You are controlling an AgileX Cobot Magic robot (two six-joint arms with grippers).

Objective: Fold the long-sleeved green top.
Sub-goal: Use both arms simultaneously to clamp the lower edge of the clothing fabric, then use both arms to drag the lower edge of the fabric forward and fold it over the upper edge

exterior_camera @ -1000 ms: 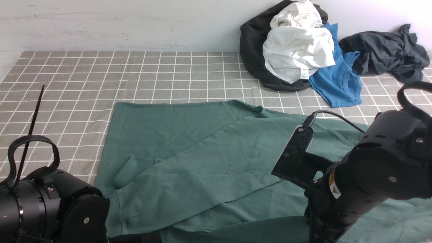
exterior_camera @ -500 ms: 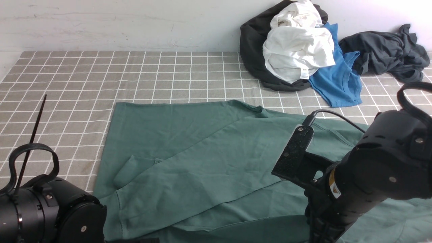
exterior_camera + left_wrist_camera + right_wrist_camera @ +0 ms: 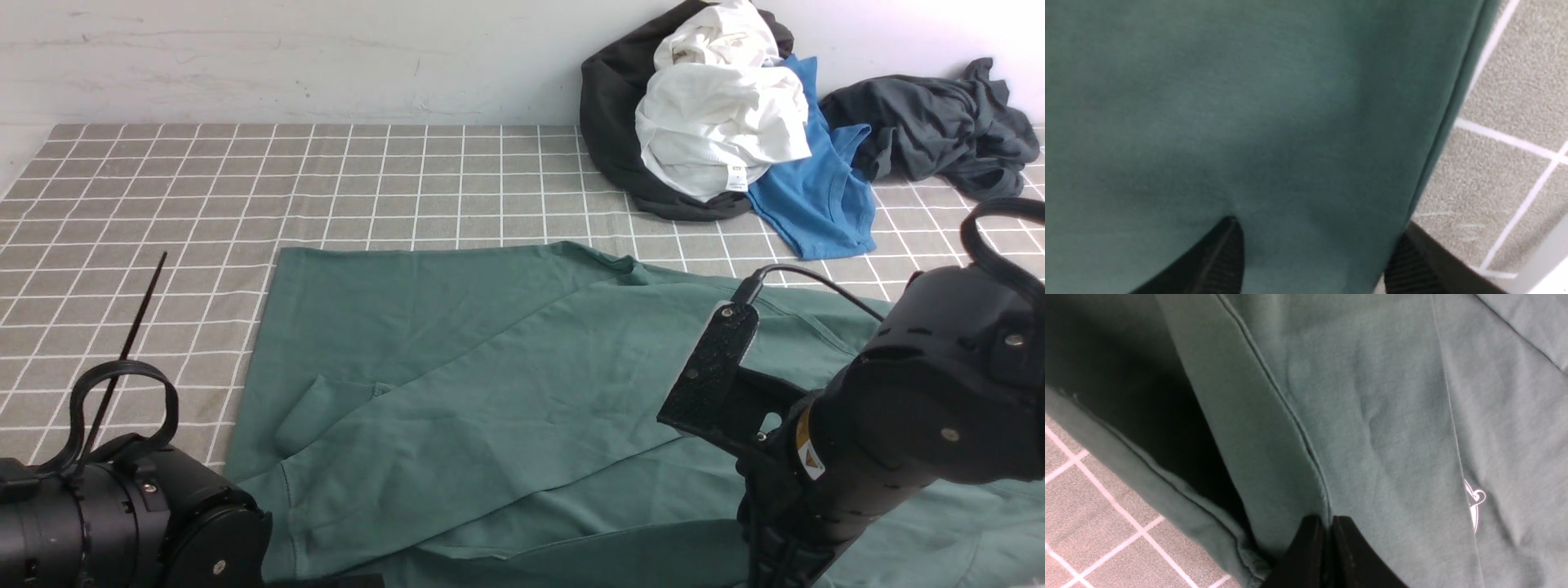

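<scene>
Cloth of the green long-sleeved top (image 3: 470,421) runs (image 3: 989,539) on beyond my right gripper. That end of the top will drag behind when I fold the top's near edge over.
The green long-sleeved top (image 3: 457,367) lies spread over the near half of the checked table, with one sleeve folded across its body. My left gripper (image 3: 1316,249) hangs open at the edge of the top (image 3: 1249,102), its fingers (image 3: 1224,261) wide apart on either side of that edge. The front view shows the left arm's wrist (image 3: 122,523), at the near left corner of the top. My right gripper (image 3: 1327,539) is shut on a seamed fold of the top (image 3: 1372,416) and holds that layer raised. Part of the white logo (image 3: 1474,502) shows beside it.
At the back right, against the wall, is a pile of clothes: a black garment (image 3: 608,122), a white one (image 3: 718,122) and a blue T-shirt (image 3: 816,196). A dark grey garment (image 3: 931,122) lies farther right. The grey checked cloth (image 3: 163,204) covers the table.
My left arm has dipped and shifted to the right in the front view. The top's near left corner has settled slightly. The right arm has not moved.
</scene>
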